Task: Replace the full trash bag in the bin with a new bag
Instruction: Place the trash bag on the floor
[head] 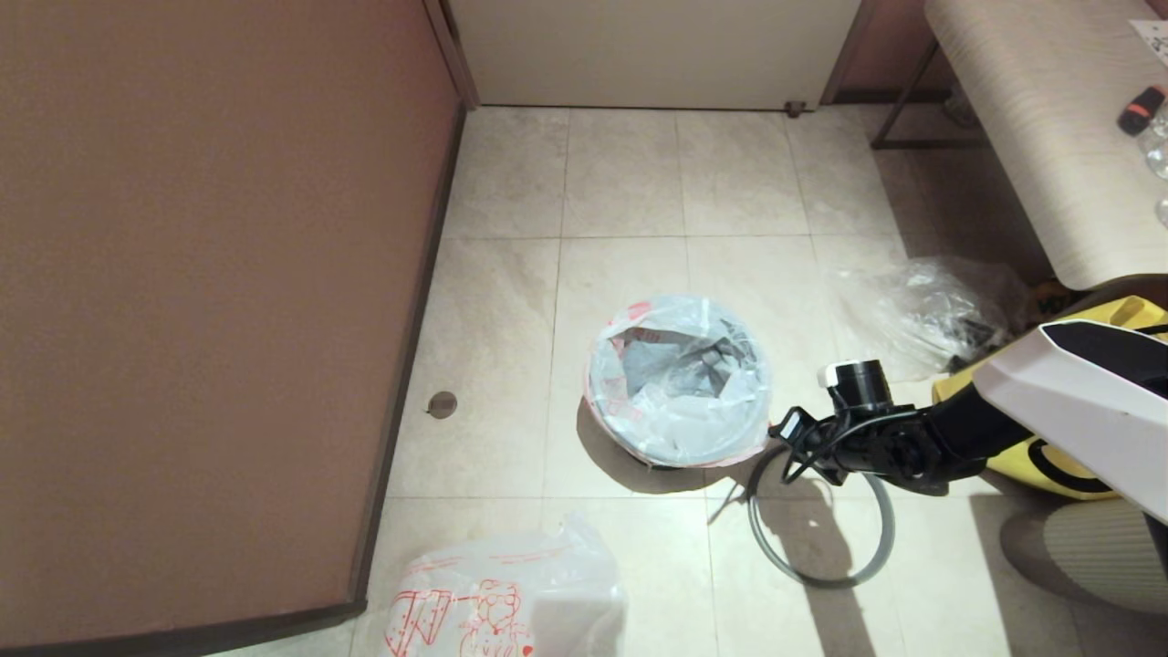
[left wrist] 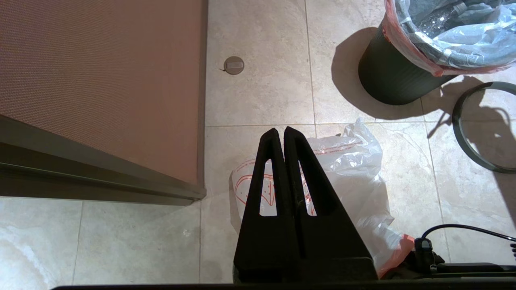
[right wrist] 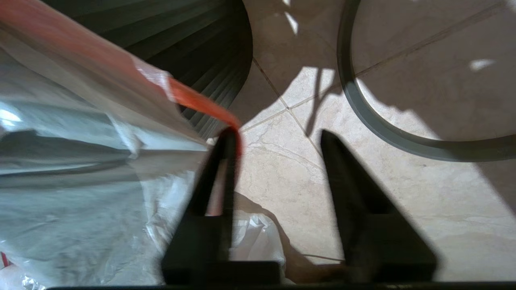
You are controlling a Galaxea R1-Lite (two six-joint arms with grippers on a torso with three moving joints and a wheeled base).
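Observation:
The bag's orange-red handle [right wrist: 205,104] is hanging low next to the bin, against one finger of the robot's open right gripper, so the robot should pinch the handle [right wrist: 232,121] and pull it up.
The black bin [head: 639,452] stands mid-floor, lined by the full trash bag [head: 680,383], whose milky plastic folds over the rim. The grey hoop [head: 821,520] lies flat on the tiles to the bin's right. My right gripper [right wrist: 278,133] is low beside the bin's right rim [head: 785,433] and open. The bag's orange-red handle tip [right wrist: 197,102] touches the tip of one of its fingers [right wrist: 225,161]. The new bag [left wrist: 354,177], printed in red, lies on the floor near me. My left gripper [left wrist: 280,131] hangs shut above it, holding nothing.
A brown panel [head: 182,274] walls off the left side. A clear crinkled plastic bag [head: 922,310] and a yellow tote [head: 1049,456] lie to the right, under a pale table [head: 1031,109]. A round door stop [head: 443,404] sits in the floor.

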